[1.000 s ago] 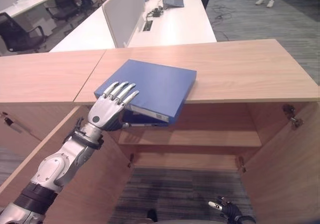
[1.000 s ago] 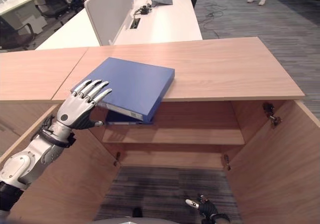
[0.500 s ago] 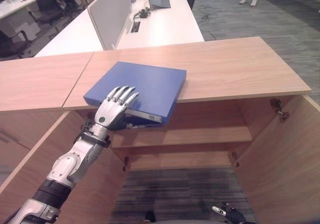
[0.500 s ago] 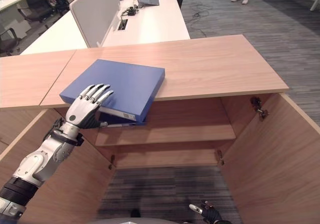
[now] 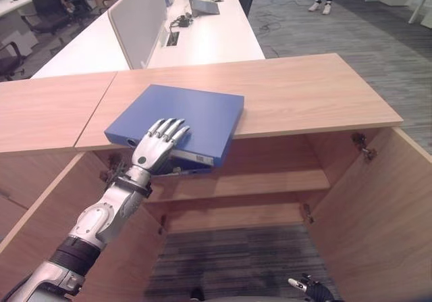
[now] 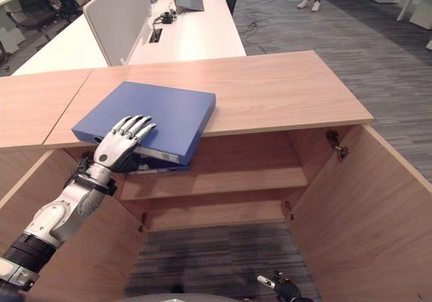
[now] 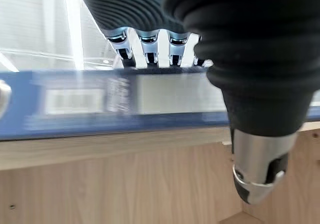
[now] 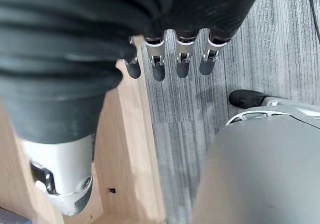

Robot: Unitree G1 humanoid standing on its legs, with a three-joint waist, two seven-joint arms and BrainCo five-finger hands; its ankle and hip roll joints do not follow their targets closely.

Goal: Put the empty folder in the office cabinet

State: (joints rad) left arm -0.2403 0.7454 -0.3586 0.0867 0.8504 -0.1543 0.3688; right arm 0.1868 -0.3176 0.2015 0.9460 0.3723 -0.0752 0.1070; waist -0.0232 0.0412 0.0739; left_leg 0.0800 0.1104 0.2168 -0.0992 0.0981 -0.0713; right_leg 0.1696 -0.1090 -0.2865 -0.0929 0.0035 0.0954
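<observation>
I should expect a white label on the hidden bottom side of the blue folder (image 5: 212, 130) when I lift it, since it shows a plain cover on top (image 5: 181, 105).
A blue folder (image 5: 192, 113) lies flat on the wooden cabinet top (image 5: 310, 92), its near corner hanging over the front edge above the open compartment. My left hand (image 5: 154, 152) rests on the middle of the folder's near edge. Its straight fingers (image 7: 145, 46) lie on the cover and its thumb (image 7: 256, 181) sits below the folder's edge, so the hand is open. The folder's labelled spine (image 7: 90, 101) faces the left wrist camera. My right hand (image 6: 280, 290) hangs low by the floor in front of the cabinet, fingers (image 8: 170, 63) straight and holding nothing.
Both cabinet doors stand open, the left door (image 5: 40, 214) and the right door (image 5: 385, 207). A shelf (image 5: 270, 184) crosses the inside. White desks with a divider panel (image 5: 138, 15) stand behind the cabinet. A person's shoes (image 5: 317, 5) show at the far back.
My left hand has slid further onto the folder's cover. The folder stays where it was on the cabinet top. The head camera has shifted.
</observation>
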